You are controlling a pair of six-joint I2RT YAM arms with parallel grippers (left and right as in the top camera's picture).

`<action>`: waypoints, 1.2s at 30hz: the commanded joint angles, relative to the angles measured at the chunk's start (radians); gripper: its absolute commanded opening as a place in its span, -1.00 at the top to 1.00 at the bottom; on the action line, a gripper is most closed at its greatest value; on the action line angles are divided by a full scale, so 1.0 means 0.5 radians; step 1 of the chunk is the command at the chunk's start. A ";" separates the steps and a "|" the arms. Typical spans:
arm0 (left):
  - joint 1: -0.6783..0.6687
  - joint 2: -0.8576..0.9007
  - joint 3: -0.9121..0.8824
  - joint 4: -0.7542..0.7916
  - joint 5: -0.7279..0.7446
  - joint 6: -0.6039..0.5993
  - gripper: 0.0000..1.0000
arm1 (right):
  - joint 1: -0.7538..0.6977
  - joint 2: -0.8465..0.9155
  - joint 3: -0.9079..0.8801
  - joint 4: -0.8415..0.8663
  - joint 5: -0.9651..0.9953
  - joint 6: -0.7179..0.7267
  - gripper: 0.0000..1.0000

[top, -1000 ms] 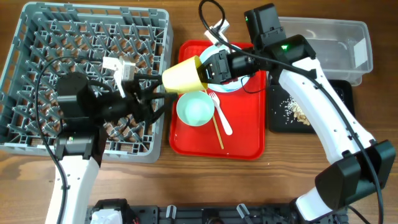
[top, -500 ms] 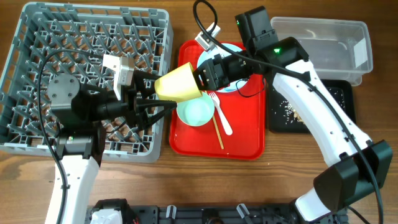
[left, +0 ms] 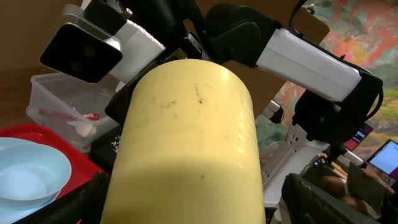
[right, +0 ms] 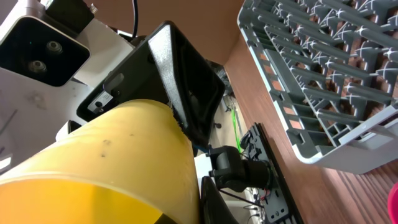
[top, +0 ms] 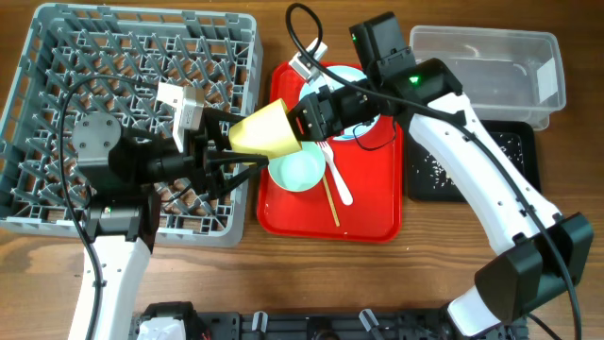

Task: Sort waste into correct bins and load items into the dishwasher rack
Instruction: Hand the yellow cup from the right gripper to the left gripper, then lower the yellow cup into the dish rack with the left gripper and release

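The small yellow cup's rim (top: 287, 125) is in my right gripper, so my left gripper should grab the cup's base (top: 240, 138) and my right one open before loading the rack.
The small yellow cup (top: 267, 130) hangs sideways in the air between the dishwasher rack (top: 57, 57) and the red tray (top: 368, 217). My right gripper (top: 304, 118) is shut on the cup's rim end; one dark finger (right: 214, 205) shows beside the cup (right: 112, 168). My left gripper (top: 238, 144) is open, its fingers on either side of the cup's base, apart from it. In the left wrist view the cup (left: 186, 143) fills the space between the fingers. On the tray lie a pale green bowl (top: 297, 168), a white fork (top: 337, 175), chopsticks (top: 331, 198) and a pale blue plate (top: 344, 77).
A clear tub (top: 491, 66) stands at the back right; a red-and-white wrapper (left: 71, 117) shows inside it in the left wrist view. A black tray (top: 472, 179) with beige crumbs (top: 437, 168) lies in front of it, partly under my right arm.
My right gripper has carried the yellow cup left, in between the left gripper's fingers. My left gripper rose off the rack and has held still for the last half second.
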 commanded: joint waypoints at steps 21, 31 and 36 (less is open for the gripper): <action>0.011 0.002 0.024 0.012 0.037 -0.010 -0.22 | 0.009 0.014 0.021 -0.018 -0.073 0.052 0.91; 0.075 0.002 0.024 0.000 0.029 -0.010 -0.15 | 0.016 0.014 0.021 -0.019 0.020 0.072 0.26; 0.216 0.002 0.024 -0.227 -0.201 0.005 -0.18 | -0.065 0.014 0.021 -0.050 0.482 0.185 0.21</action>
